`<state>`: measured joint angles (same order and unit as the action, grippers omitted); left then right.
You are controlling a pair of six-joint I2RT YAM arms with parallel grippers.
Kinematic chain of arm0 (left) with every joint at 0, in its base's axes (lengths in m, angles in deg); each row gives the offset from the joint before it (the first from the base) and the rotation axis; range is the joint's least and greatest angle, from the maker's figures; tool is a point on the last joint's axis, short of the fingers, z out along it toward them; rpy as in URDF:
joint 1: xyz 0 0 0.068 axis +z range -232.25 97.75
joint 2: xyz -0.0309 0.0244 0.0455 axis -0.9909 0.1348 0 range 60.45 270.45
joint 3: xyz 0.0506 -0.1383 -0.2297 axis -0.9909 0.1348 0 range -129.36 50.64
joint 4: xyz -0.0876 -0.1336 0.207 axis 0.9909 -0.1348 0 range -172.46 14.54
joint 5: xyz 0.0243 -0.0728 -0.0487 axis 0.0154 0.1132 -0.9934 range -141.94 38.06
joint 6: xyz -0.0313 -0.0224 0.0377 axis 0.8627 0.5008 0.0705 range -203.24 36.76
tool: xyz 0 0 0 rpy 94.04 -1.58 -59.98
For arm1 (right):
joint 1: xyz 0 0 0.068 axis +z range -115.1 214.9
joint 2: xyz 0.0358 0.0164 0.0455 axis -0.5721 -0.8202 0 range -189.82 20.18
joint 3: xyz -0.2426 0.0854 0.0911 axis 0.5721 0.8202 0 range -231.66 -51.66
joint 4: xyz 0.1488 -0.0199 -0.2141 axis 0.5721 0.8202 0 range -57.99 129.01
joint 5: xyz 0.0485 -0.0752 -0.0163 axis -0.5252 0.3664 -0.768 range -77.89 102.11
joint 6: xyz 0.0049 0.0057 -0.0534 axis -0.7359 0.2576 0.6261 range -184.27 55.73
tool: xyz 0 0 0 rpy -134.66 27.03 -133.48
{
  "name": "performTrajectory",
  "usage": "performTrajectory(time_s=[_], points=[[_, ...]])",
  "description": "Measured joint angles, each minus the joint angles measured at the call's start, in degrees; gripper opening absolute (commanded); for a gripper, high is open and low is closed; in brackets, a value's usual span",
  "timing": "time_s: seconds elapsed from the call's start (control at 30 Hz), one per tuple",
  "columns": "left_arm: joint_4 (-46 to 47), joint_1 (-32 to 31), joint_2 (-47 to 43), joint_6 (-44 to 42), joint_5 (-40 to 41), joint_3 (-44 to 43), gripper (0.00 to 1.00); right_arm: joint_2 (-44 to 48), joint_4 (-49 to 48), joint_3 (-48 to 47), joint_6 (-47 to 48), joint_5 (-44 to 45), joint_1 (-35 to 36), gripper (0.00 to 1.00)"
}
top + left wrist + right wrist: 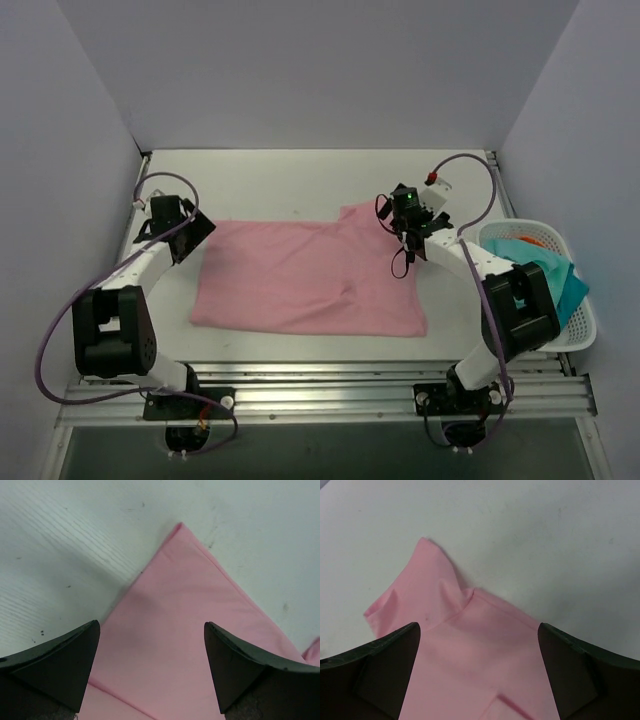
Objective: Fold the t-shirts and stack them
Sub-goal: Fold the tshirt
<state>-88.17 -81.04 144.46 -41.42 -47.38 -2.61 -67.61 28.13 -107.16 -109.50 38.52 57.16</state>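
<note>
The robot's right gripper should keep going until the sleeve's far tip (424, 543) is between its fingers and then close, because the t-shirt's sleeve (360, 212) pokes out free past the folded piece of cloth.
A light pink t-shirt (300, 275) lies flat across the middle of the table, folded over into a wide band with one sleeve sticking out at its far right. My left gripper (185, 232) hangs open over its far left corner (172, 610), nothing between the fingers (60, 660). Over the far right end, my right gripper (408, 235) is also open, above the shirt's sleeve and seam (470, 645). Both hover just above the cloth without holding it.
A white basket (585, 325) at the right table edge holds teal cloth (545, 270) with a bit of orange. Grey walls close in the table on three sides. Cables loop from both arms.
</note>
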Motion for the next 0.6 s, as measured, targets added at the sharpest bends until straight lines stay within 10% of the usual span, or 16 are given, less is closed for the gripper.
performTrajectory(time_s=[0.6], points=[[10.0,7.0,26.7,-1.7,-5.8,-16.5,0.94,-33.2,-8.0,-23.7,6.5,-8.8,-8.8,0.97]])
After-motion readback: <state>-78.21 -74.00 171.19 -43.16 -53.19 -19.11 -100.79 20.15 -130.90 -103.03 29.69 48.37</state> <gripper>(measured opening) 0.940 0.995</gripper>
